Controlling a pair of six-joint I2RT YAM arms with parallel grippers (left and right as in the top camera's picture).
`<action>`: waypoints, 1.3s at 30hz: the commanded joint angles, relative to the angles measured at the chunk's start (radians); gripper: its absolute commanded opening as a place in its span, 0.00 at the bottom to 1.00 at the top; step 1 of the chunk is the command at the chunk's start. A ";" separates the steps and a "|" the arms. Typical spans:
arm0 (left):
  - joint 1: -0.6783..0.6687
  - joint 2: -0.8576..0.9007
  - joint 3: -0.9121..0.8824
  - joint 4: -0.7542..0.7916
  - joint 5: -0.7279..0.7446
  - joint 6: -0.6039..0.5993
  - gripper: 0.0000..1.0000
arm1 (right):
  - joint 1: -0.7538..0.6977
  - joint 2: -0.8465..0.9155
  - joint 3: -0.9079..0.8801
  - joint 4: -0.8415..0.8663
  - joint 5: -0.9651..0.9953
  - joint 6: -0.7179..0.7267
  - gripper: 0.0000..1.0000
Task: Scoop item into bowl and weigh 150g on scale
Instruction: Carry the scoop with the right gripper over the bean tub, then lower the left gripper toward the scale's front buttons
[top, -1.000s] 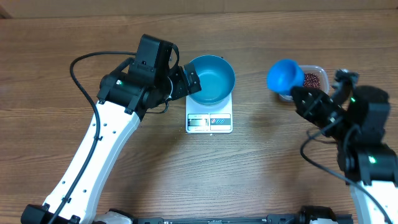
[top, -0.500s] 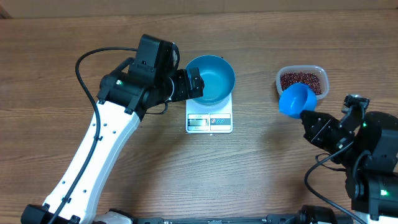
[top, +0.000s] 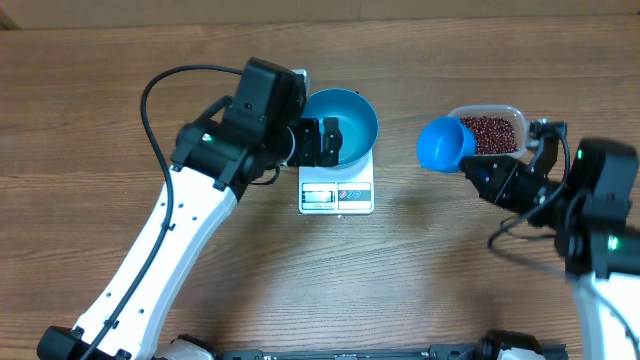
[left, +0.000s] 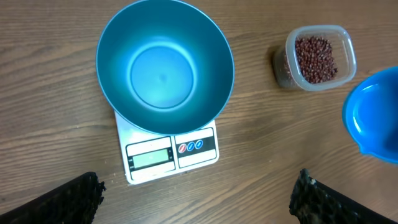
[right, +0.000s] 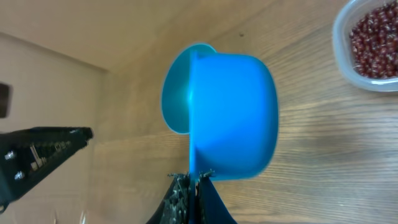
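Note:
The empty scoop (top: 444, 143) is hanging next to the tub, so my right gripper should pull it over the beans (top: 492, 135) and wait while my left gripper reaches the scale's buttons.
The blue bowl (top: 345, 122) (left: 165, 65) stands on the white scale (top: 336, 192) (left: 171, 152), and no beans show inside it. My left gripper (top: 319, 142) (left: 199, 200) hovers open by the bowl's left rim, holding nothing. The dark red-brown beans (top: 490, 132) (left: 315, 57) (right: 374, 38) lie in a clear tub (top: 514, 116) at the right. My right gripper (top: 480, 173) (right: 194, 186) is shut on the handle of a small blue scoop (top: 443, 143) (right: 231, 118) (left: 375, 118). The scoop hangs just left of the tub, and its visible inside is bare blue.
The left arm (top: 170, 230) runs from the front left of the wooden table up to the bowl. The right arm (top: 590, 215) stands at the right edge. Bare wood separates the scale from the tub.
The right arm moved the scoop slightly toward the front, then back to the tub's left side. The left gripper shifted slightly right toward the bowl, staying open.

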 joint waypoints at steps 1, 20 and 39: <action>-0.023 0.005 0.000 0.005 -0.071 0.029 1.00 | -0.047 0.084 0.161 -0.057 -0.043 -0.124 0.04; -0.164 0.005 -0.167 0.119 -0.078 -0.093 0.59 | -0.170 0.155 0.290 -0.216 0.135 -0.239 0.04; -0.303 0.007 -0.486 0.439 -0.355 -0.323 0.04 | -0.170 0.163 0.288 -0.190 0.146 -0.231 0.04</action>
